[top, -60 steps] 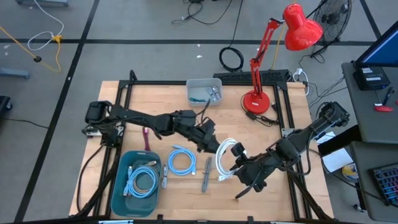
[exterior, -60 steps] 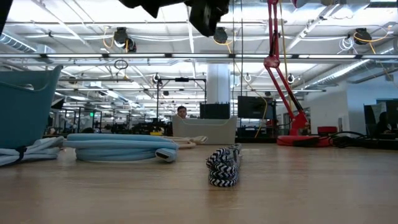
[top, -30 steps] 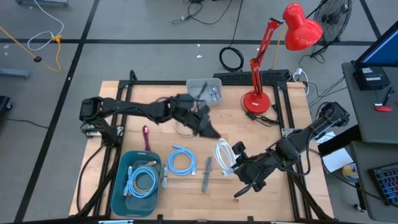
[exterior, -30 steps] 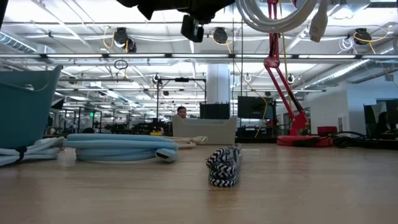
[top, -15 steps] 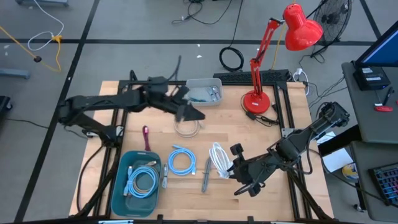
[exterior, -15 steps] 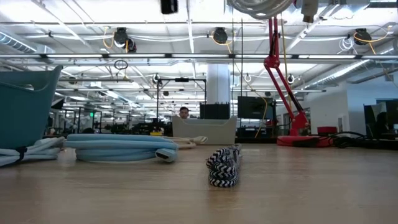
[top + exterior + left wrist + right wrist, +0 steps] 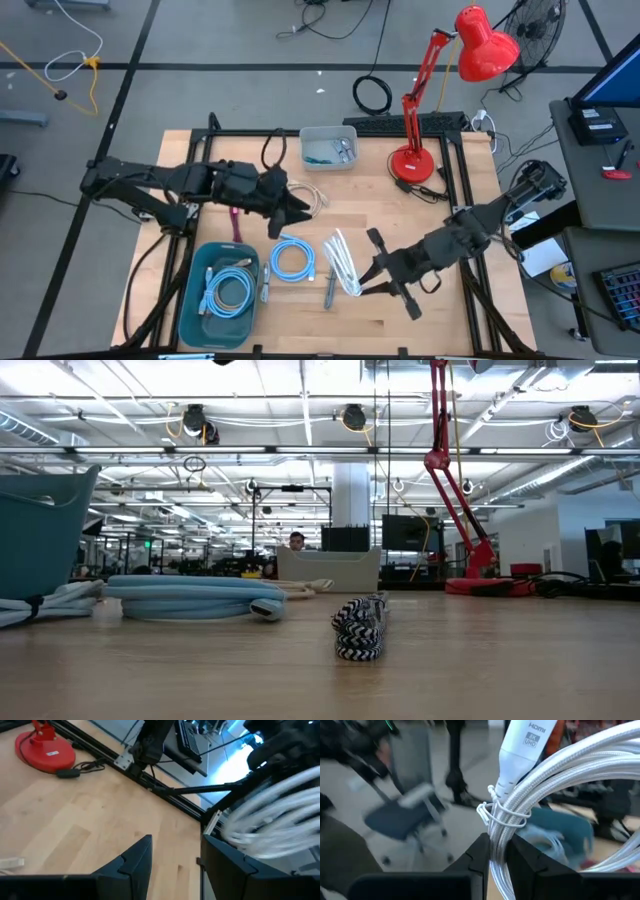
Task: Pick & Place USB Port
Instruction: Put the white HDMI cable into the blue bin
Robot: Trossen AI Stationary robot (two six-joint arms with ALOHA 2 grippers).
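The white HDMI cable is on its edge in the robot's right gripper, so the robot should turn the cable flat beside the teal basket for the left gripper to take.
My right gripper is shut on a coiled white HDMI cable, held above the table's middle near the front; its plug shows in the right wrist view. My left gripper is open and empty, above the table left of centre, and sees the white coil ahead of it. A teal basket with a light-blue cable coil in it stands at the front left. A second light-blue coil lies flat on the table beside the basket. My right gripper pinches the coil's bundled strands between its two fingers, just below the wire tie and the plug. The fingers come from the table's right side, across the strands. The coil is lifted clear of the table and stands on edge.
A black-and-white braided cable lies near the front edge and shows in the low view. A white cable lies by my left gripper. A grey bin and a red lamp stand at the back.
My right gripper has carried the white coil toward the table's left edge and up; the coil has risen out of the low view and turned on edge. My left gripper has drawn back toward the table's left edge, staying open.
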